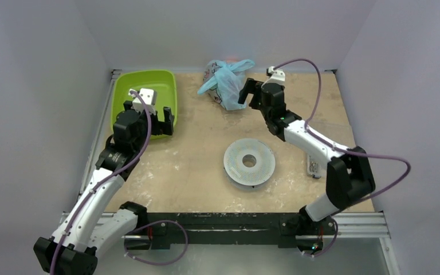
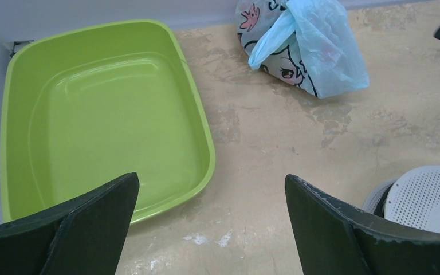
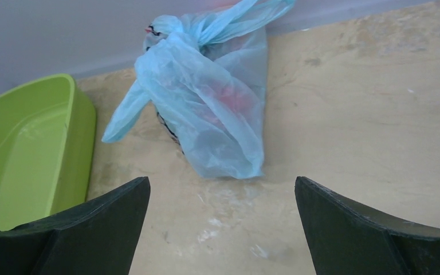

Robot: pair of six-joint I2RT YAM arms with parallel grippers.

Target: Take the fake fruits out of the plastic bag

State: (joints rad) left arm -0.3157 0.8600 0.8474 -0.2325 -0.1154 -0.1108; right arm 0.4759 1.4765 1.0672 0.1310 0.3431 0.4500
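Observation:
I should keep moving toward the knot [image 1: 227, 67], as the bag's loose film [image 1: 229, 91] lies in line with my right gripper's open fingers, until the fingers straddle the film.
The light-blue plastic bag [image 1: 224, 83] lies closed at the back middle of the table by the wall. It also shows in the left wrist view [image 2: 309, 48] and the right wrist view [image 3: 212, 103]. A reddish shape shows faintly through the film [image 3: 235, 100]; the fruits themselves are hidden inside. My right gripper [image 1: 251, 94] is open and empty just right of the bag; in its own view [image 3: 222, 197] the bag lies a little ahead of the fingers. My left gripper [image 1: 159, 121] is open and empty over the near right corner of the tray; it also shows in its own view [image 2: 212, 195].
A lime-green plastic tray [image 1: 127, 83] stands empty at the back left, also in the left wrist view [image 2: 17, 114] and the right wrist view [image 3: 80, 126]. A white perforated disc [image 1: 250, 161] lies mid-table [image 2: 429, 197]. A small grey object [image 1: 313, 165] lies by the right arm.

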